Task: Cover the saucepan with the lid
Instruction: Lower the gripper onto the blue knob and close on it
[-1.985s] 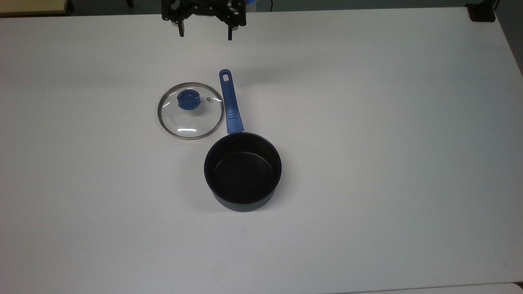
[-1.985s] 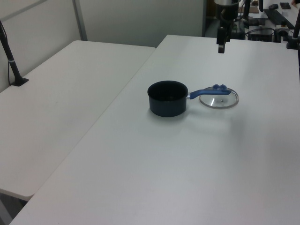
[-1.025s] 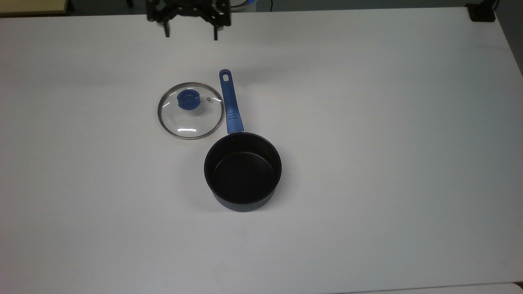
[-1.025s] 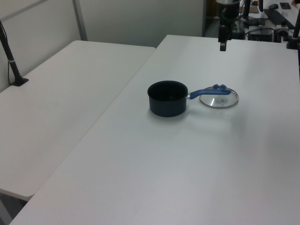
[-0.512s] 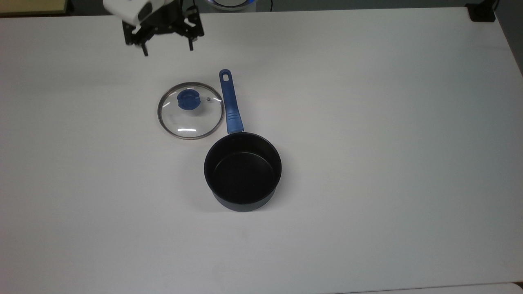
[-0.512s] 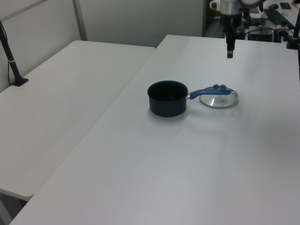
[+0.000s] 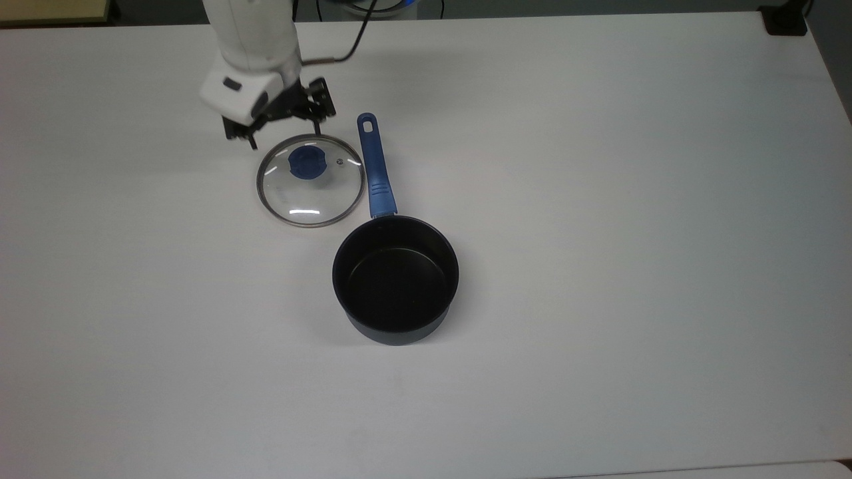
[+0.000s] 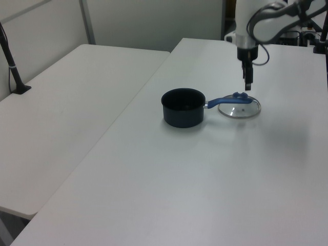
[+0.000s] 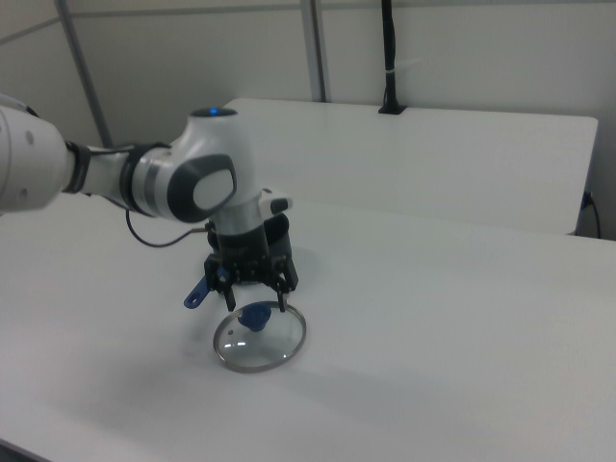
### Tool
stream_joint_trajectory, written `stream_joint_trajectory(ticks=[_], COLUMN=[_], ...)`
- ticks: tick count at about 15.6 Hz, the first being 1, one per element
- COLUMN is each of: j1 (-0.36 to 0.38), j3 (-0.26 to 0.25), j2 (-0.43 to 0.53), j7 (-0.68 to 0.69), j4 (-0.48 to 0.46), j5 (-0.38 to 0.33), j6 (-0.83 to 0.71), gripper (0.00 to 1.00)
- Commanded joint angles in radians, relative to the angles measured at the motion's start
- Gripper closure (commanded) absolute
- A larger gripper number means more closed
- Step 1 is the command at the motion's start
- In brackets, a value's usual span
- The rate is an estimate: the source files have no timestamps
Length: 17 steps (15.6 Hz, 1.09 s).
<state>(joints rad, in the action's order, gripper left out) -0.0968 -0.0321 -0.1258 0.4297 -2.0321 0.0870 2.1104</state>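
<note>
My gripper will lower the lid and the lid will settle level across the saucepan's opening, because the lid's steel rim looks about as wide as that opening.
The lid, clear glass with a steel rim and a blue knob, lies flat on the white table. To the top view's right of it lies the saucepan's blue handle. The saucepan stands upright, black inside and with nothing in it. My gripper hangs open above the lid's knob, fingers pointing down and holding nothing. In the left view the gripper is right over the knob of the lid, beside the saucepan. In the right view the gripper straddles the knob above the lid.
A second white table adjoins at the left view's left, with a black post clamped to it. A black clamp sits at the table's far corner in the top view's upper right. Wide bare tabletop surrounds the saucepan.
The arm has swung from the table's far edge down toward the lid, and the open gripper now hangs just above the knob. Lid and saucepan have not moved.
</note>
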Motion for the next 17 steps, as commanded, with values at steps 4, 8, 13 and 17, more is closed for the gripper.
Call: stream_joint_trajectory(ticks=[4, 8, 13, 17], j1=[0.016, 0.032, 0.043, 0.043], j3=[0.005, 0.005, 0.005, 0.005], j2=[-0.031, -0.054, -0.055, -0.061], j7=[0.009, -0.003, -0.003, -0.015], j4=[-0.034, -0.033, -0.034, -0.034], j5=[-0.029, -0.061, -0.061, -0.061], j6=[0.088, 0.123, 0.131, 0.129], gripper=[0.0, 0.0, 0.18, 0.29])
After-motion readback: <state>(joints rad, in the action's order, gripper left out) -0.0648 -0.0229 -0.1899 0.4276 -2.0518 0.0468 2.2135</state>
